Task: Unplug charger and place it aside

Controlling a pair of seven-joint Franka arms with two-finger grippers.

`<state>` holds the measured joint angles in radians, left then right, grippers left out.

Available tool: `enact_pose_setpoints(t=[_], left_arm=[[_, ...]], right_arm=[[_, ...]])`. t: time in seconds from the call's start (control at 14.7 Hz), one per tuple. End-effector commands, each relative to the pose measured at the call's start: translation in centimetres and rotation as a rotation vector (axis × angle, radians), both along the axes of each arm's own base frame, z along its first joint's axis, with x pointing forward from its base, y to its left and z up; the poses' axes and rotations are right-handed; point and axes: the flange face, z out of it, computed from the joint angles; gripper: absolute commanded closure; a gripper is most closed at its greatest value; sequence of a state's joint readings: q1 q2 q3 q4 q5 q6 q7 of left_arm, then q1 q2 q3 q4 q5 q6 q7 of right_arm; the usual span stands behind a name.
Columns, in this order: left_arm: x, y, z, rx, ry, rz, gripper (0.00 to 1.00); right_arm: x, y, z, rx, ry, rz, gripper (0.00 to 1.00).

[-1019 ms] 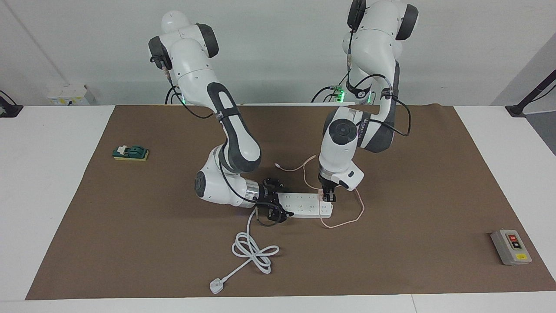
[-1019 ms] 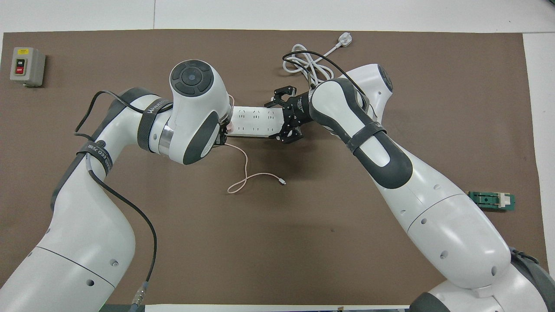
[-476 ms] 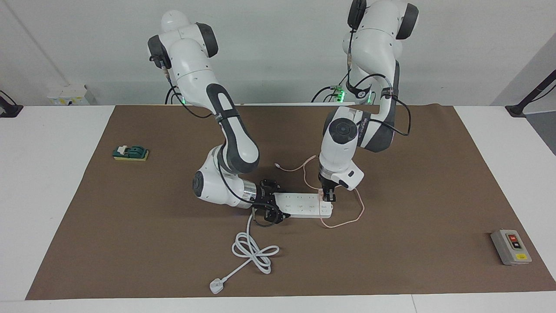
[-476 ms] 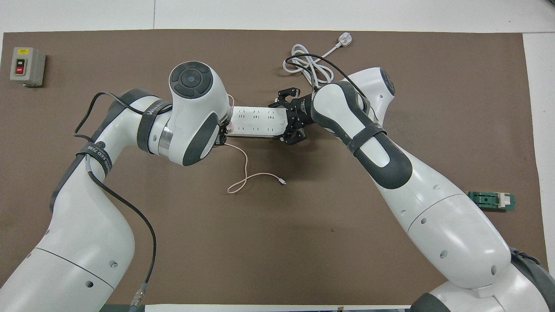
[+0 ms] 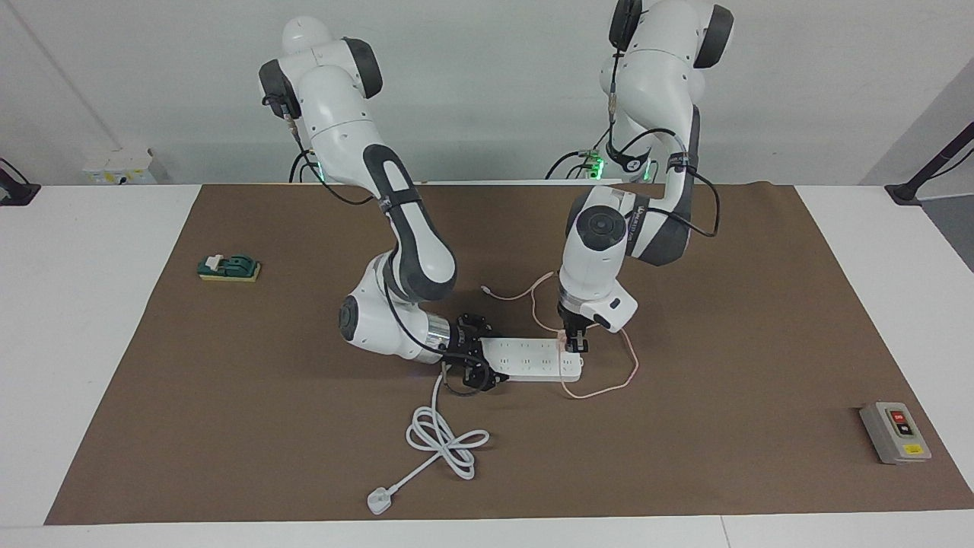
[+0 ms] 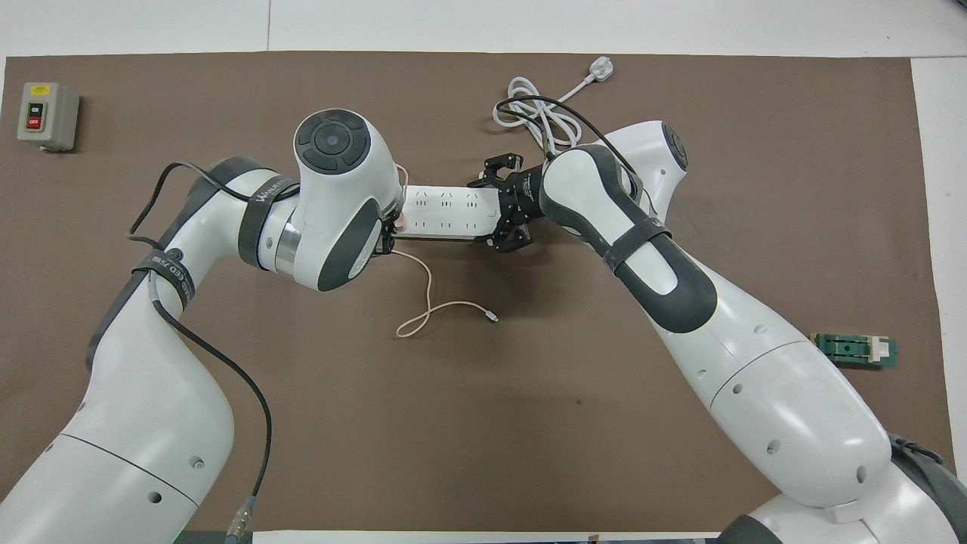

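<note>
The cable's loose end point(image 6: 491, 316) should keep lying still when I move the charger aside, because the thin pink cable loops loosely point(image 6: 405, 172) next to the power strip.
The pale pink charger point(image 5: 562, 344) sits plugged into the white power strip point(image 5: 533, 358) at the end toward the left arm; it also shows in the overhead view point(image 6: 401, 221). Its thin pink cable point(image 5: 609, 387) point(image 6: 428, 302) loops on the mat on both sides of the strip. My left gripper point(image 5: 574, 344) points straight down and is shut on the charger. My right gripper point(image 5: 481, 358) lies low and tilted, open, its fingers straddling the strip's cord end point(image 6: 508, 204).
The strip's thick white cord point(image 5: 441, 438) coils on the brown mat, ending in a white plug point(image 5: 378, 500) near the mat's edge farthest from the robots. A grey button box point(image 5: 896, 432) stands toward the left arm's end. A green block point(image 5: 228, 267) lies toward the right arm's end.
My right gripper has slid back a little along the strip toward its cord end. The left gripper, charger and strip have stayed in place.
</note>
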<state>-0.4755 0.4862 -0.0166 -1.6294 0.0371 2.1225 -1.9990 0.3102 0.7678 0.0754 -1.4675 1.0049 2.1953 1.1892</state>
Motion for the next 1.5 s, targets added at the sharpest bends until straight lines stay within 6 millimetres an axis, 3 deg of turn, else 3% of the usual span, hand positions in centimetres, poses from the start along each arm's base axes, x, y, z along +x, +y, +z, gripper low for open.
enact_pose_setpoints(t=[0.0, 0.2, 0.61, 0.82, 0.95, 1.43], left_arm=[[-0.9, 0.4, 0.1, 0.017, -0.002, -0.024, 1.0], [-0.9, 1.0, 2.1, 0.019, 0.0, -0.055, 1.0], [-2.0, 2.9, 8.8, 0.025, 0.014, -0.087, 1.0], [-2.0, 3.1, 10.3, 0.031, 0.035, -0.134, 1.0], [-2.3, 3.7, 11.4, 0.028, 0.031, -0.21, 1.0], [-2.8, 10.2, 16.1, 0.023, 0.076, -0.714, 1.0]], right_arm=[[-1.0, 0.2, -1.1, -0.004, -0.036, 0.028, 1.0], [-1.0, 0.1, -1.1, -0.003, -0.037, 0.024, 1.0], [-0.9, 0.0, -1.1, -0.002, -0.038, 0.023, 1.0], [-0.9, 0.0, -1.0, -0.001, -0.039, 0.022, 1.0], [-0.8, -0.1, -1.0, -0.001, -0.038, 0.02, 1.0], [-0.6, 0.2, -0.2, 0.008, -0.038, 0.018, 1.0]])
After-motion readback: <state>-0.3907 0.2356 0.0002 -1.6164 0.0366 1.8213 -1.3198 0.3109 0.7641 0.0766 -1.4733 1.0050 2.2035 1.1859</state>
